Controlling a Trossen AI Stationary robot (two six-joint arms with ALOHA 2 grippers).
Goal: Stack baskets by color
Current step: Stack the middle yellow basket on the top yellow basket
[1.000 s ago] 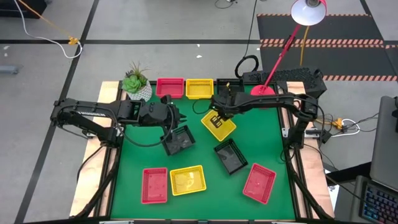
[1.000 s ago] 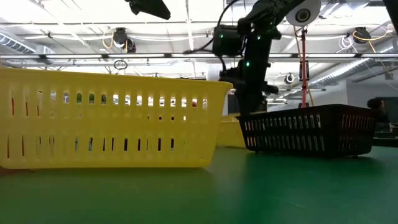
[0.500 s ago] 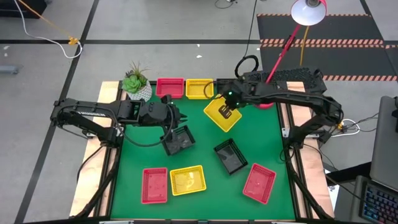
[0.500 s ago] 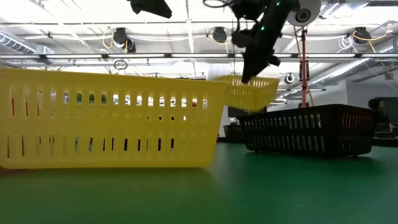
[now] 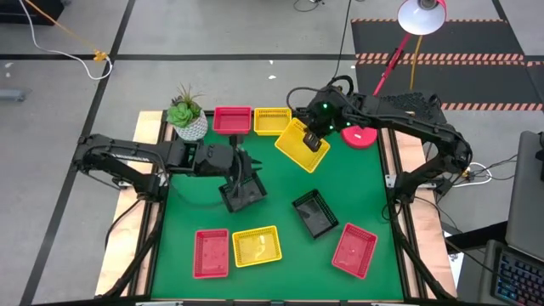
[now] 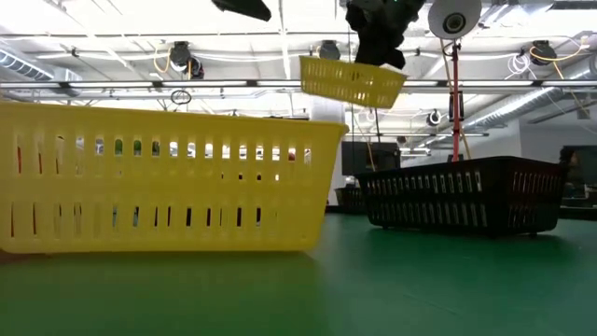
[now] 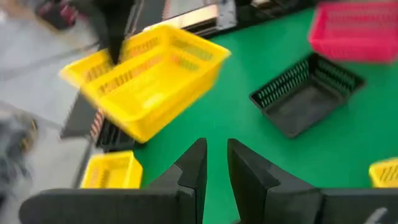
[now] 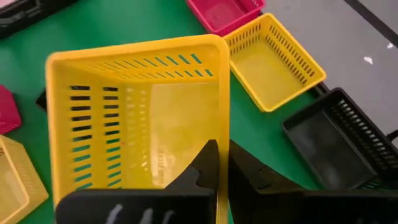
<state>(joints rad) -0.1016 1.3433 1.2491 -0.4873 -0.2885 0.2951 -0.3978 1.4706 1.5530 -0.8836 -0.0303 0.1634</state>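
Note:
I should straighten the yellow basket in my right gripper (image 5: pixel 297 150) first by taking its loose end (image 5: pixel 282 133) with my left gripper, because it hangs crooked to the far yellow basket.
My right gripper (image 5: pixel 313 140) (image 8: pixel 222 149) is shut on a yellow basket (image 5: pixel 302 144) (image 6: pixel 353 82), high above the table's far middle. Past it, a red basket (image 5: pixel 232 119) and a yellow basket (image 5: pixel 272 121) sit at the far edge. My left gripper (image 5: pixel 240 172) (image 7: pixel 216 146) hovers over a black basket (image 5: pixel 242 194) that rests on the table. Its fingers stand a narrow gap apart with nothing between them. Another black basket (image 5: pixel 314 212) lies mid-table. Along the near side are a red basket (image 5: pixel 211 252), a yellow basket (image 5: pixel 255 246) and a second red basket (image 5: pixel 354 251). My right gripper pinches the rim of one side wall (image 8: pixel 222 118) of the yellow basket, with one finger inside and one outside. The fingers slant down from above, and the wall runs away between them. The basket hangs clear of the table, open side up and tilted.
A white plant pot (image 5: pixel 189 121) stands at the far left corner. A red lamp base (image 5: pixel 361 136) stands at the far right, and its arm rises over the table edge. Bare green mat (image 5: pixel 280 191) lies between the two black baskets.
My right gripper has risen almost straight up, turning as it went. The yellow basket has come up off the mat with it and now hangs tilted, well clear of the table. My left gripper has rolled a little in place above the black basket.

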